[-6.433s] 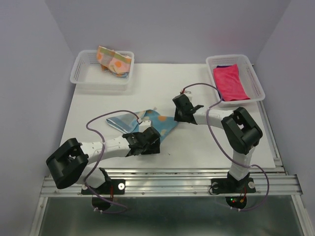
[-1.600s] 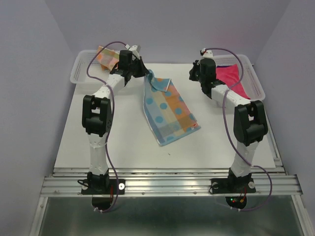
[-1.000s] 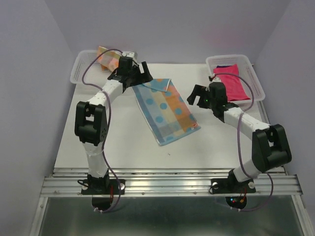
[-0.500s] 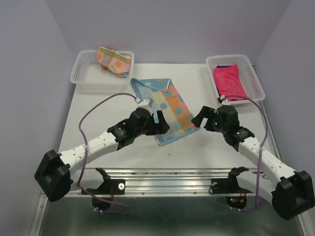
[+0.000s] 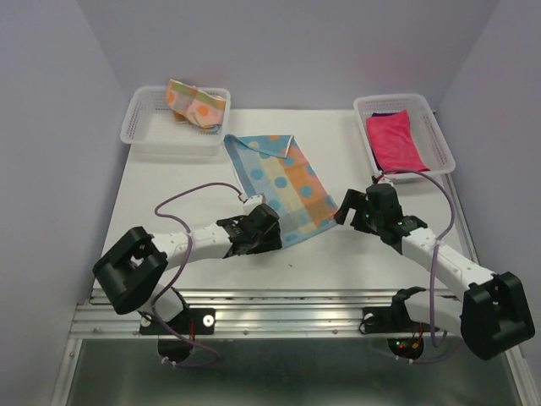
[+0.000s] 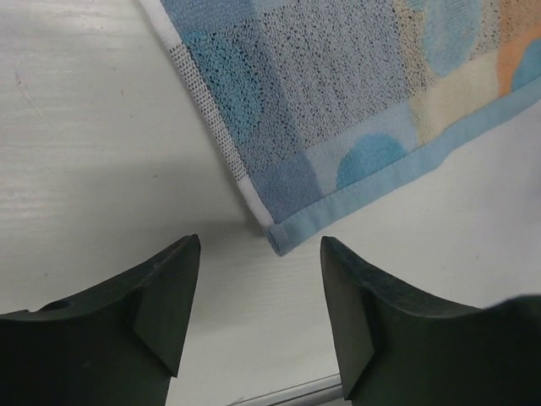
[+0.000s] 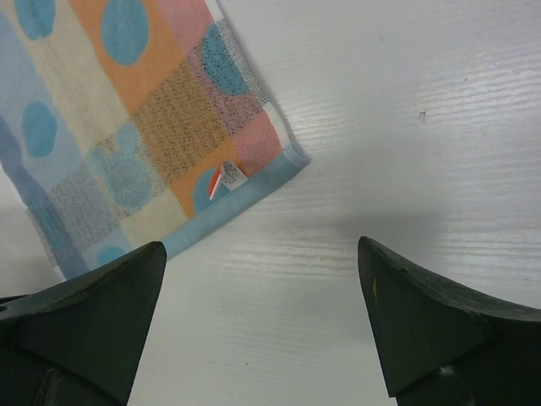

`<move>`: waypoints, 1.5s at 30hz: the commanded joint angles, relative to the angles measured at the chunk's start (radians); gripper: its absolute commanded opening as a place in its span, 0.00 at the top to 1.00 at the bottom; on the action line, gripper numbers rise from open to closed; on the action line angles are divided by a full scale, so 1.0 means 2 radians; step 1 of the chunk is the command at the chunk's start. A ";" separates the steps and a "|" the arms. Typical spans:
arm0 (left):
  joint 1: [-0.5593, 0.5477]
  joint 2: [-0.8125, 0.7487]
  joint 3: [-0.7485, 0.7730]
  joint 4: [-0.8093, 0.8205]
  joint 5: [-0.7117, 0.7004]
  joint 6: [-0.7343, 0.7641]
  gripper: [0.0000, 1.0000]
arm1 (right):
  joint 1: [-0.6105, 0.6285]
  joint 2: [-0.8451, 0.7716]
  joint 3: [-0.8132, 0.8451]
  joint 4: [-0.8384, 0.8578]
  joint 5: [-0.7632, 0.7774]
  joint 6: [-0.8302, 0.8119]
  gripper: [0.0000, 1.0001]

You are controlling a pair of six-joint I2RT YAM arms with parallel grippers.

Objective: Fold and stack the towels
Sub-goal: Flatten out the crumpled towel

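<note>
My right gripper should grab the tagged corner (image 7: 286,161), because the towel's far edge (image 5: 264,145) is doubled over. Both grippers should lift the towel and flip it flat before folding.
A light-blue patterned towel (image 5: 283,182) lies spread flat in the middle of the table. My left gripper (image 5: 270,235) hovers low at its near-left corner (image 6: 275,239); the jaws (image 6: 258,279) stand open on either side of that corner with nothing between them. My right gripper (image 5: 345,211) is open just off the near-right corner (image 7: 292,159), which carries a small tag, and its fingers (image 7: 262,271) frame only bare table. A bright pink towel (image 5: 396,139) lies folded in the right basket over a dark purple one (image 5: 382,114). An orange-yellow-pink patterned towel (image 5: 194,103) sits crumpled in the left basket.
Two white mesh baskets stand at the far corners, one on the left (image 5: 139,127) and one on the right (image 5: 441,144). The white table (image 5: 169,186) ends in a metal rail (image 5: 287,309) at the near edge, where both arm bases are bolted.
Both arms have swung back from the far side to the towel's near edge. The left gripper has dropped to the near-left corner and its jaws have narrowed. The towel lies flat and unheld.
</note>
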 commanded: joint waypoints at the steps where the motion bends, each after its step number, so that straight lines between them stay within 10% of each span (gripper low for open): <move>1: -0.003 0.040 0.039 -0.010 -0.024 -0.004 0.33 | 0.002 0.006 -0.001 0.022 0.018 -0.002 0.00; 16: -0.015 0.116 0.060 -0.023 -0.026 -0.009 1.00 | 0.002 0.034 0.008 0.017 0.048 -0.004 0.01; 32: -0.020 0.014 -0.012 0.002 -0.051 -0.003 1.00 | 0.026 0.135 0.062 0.024 0.043 -0.046 0.11; 45: -0.020 0.001 -0.031 0.012 -0.048 -0.011 1.00 | 0.092 0.167 0.068 -0.015 0.109 -0.010 0.53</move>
